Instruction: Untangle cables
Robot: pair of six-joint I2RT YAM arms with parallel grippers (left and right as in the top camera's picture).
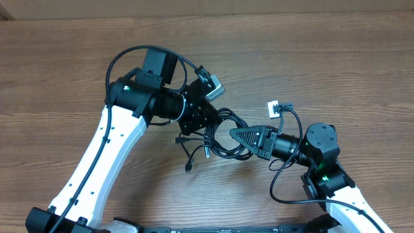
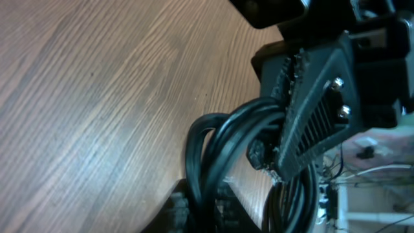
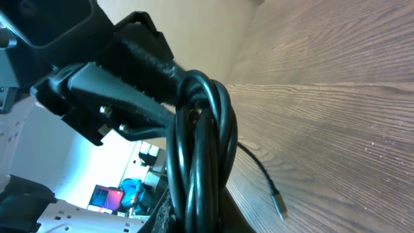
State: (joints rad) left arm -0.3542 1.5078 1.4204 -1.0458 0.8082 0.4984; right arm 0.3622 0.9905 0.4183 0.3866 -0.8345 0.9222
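Observation:
The coil (image 1: pixel 240 154) is clamped in my right gripper across from its loose plug ends (image 1: pixel 188 166). Next, my right gripper opens to let go and then reaches for the coil's loops again while my left gripper holds the coil.
The cables (image 1: pixel 220 137) are a coil of thin black cords held up above the table between both arms. My left gripper (image 1: pixel 208 128) is shut on the coil's left side; in the left wrist view the cords (image 2: pixel 210 162) run down between its fingers (image 2: pixel 207 210). My right gripper (image 1: pixel 235 135) is shut on the coil's right side; in the right wrist view the bundle (image 3: pixel 202 149) passes between its fingers (image 3: pixel 197 217). Loose strands with plug ends (image 1: pixel 189 166) trail to the lower left. One silvery plug (image 3: pixel 279 206) hangs in the air.
The wooden table (image 1: pixel 323 58) extends all round. The right gripper (image 2: pixel 314 116) fills the right of the left wrist view, and the left gripper (image 3: pixel 119 74) the upper left of the right wrist view. Thicker black arm wires with a white connector (image 1: pixel 275 108) loop beside the right arm.

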